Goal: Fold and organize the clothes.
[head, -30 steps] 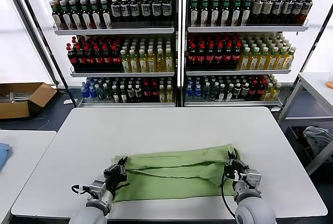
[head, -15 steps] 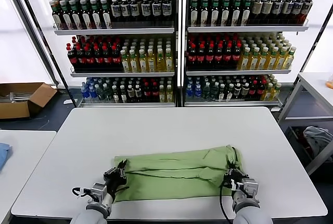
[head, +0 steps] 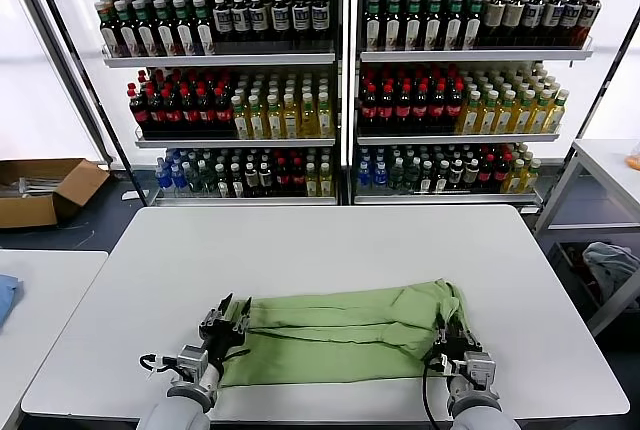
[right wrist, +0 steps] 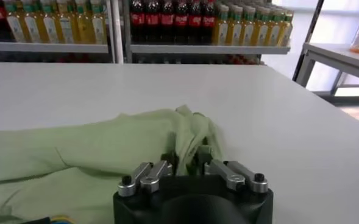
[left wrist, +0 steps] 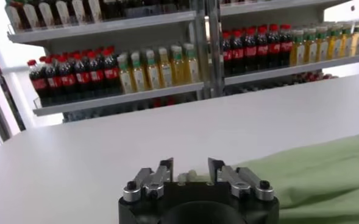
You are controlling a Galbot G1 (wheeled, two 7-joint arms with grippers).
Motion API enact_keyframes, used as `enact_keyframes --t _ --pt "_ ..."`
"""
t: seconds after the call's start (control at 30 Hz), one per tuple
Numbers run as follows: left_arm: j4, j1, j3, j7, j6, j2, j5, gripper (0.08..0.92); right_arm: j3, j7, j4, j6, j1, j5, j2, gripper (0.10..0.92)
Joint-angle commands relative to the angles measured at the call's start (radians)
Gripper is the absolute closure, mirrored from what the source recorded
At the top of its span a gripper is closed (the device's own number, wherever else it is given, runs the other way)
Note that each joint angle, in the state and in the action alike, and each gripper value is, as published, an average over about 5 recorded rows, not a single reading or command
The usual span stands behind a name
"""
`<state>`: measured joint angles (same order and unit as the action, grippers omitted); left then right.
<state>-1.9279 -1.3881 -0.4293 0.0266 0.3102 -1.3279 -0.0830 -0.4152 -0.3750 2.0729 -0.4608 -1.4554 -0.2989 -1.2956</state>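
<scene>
The left gripper's open fingertips are mostly off the shirt, so the robot's left gripper should move onto the shirt's end and pinch it before it drags the shirt over.
The light green shirt lies folded into a long band across the near part of the white table. My left gripper sits at the band's left end, and in the left wrist view its jaws stand apart with the shirt's end corner between them and the rest of the shirt off to one side. My right gripper sits at the band's right end. In the right wrist view its jaws are apart with a bunched fold of the shirt lying loosely between them. No buttons or print show.
Shelves of bottles stand behind the table. A cardboard box sits on the floor at far left. A side table with a blue cloth is at the left, and a grey-blue garment lies under a table at right.
Both grippers have opened and let go of the shirt's ends. The right gripper has dropped slightly toward the near edge, and the shirt has settled flatter.
</scene>
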Motion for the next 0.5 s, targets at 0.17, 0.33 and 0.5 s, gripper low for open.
enact_keyframes --t 0.17,0.33,0.5 --pt "-0.072 -0.038 -0.014 0.069 0.048 -0.058 -0.003 0.368 -0.006 0.004 0.203 0.073 -0.05 0.015 -0.009 0.427" --pt "-0.064 -0.065 -0.015 0.113 0.077 -0.098 -0.044 0.226 0.018 -0.012 0.208 0.077 -0.035 0.016 -0.01 0.289" --pt "-0.062 -0.078 -0.019 0.139 0.1 -0.115 -0.102 0.179 0.029 -0.012 0.203 0.066 -0.03 0.015 0.004 0.208"
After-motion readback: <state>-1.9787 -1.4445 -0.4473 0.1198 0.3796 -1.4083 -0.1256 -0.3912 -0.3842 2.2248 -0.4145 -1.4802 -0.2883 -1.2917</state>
